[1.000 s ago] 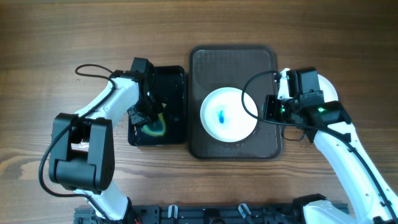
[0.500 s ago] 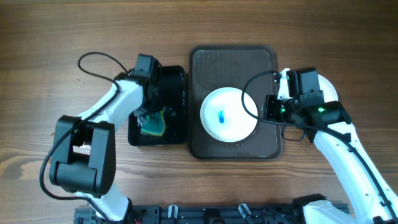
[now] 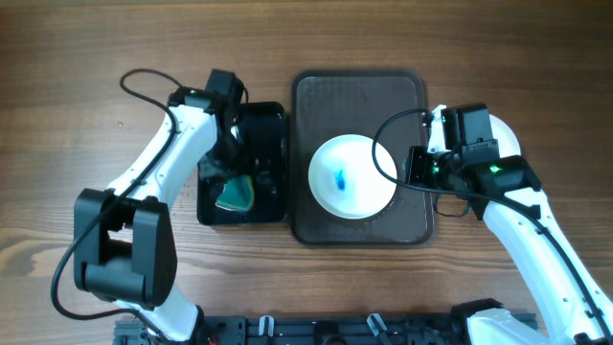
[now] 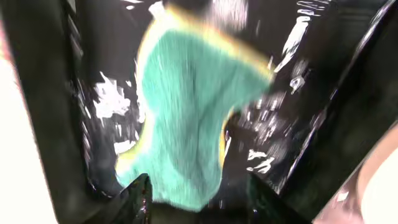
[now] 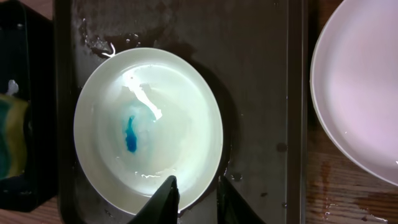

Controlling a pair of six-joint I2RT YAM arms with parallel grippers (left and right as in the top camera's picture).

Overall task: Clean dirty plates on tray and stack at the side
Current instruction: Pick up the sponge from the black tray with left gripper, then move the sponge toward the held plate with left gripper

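Note:
The near end of the green-yellow sponge [image 4: 177, 191] is at my left gripper's fingers, so I should close them on the sponge's narrow middle [image 4: 185, 127] before I wipe the plate.
One white plate [image 3: 352, 177] with a blue smear at its centre lies on the dark brown-grey tray [image 3: 359, 96]. My right gripper [image 3: 400, 172] is part open above its right rim; in the right wrist view the fingers [image 5: 168, 196] straddle the edge of this plate [image 5: 149, 124]. A plain white plate [image 5: 360, 93] lies on the table right of the tray [image 5: 261, 74], mostly hidden under my right arm in the overhead view [image 3: 510, 139]. My left gripper [image 3: 230, 165] hangs over the green-yellow sponge [image 3: 236, 195]. Its jaws [image 4: 202, 202] stand apart, with the blurred sponge [image 4: 186, 124] between them.
The sponge lies in a small glossy black tray [image 3: 268, 125] left of the big tray; it is wet and shiny in the left wrist view [image 4: 311, 93]. Bare wooden table [image 3: 77, 57] surrounds both trays. A black rail [image 3: 316, 331] runs along the front edge.
My left gripper has moved toward the back of the black tray, away from the sponge, which now lies flatter with its green face up. The right arm and plate have not moved.

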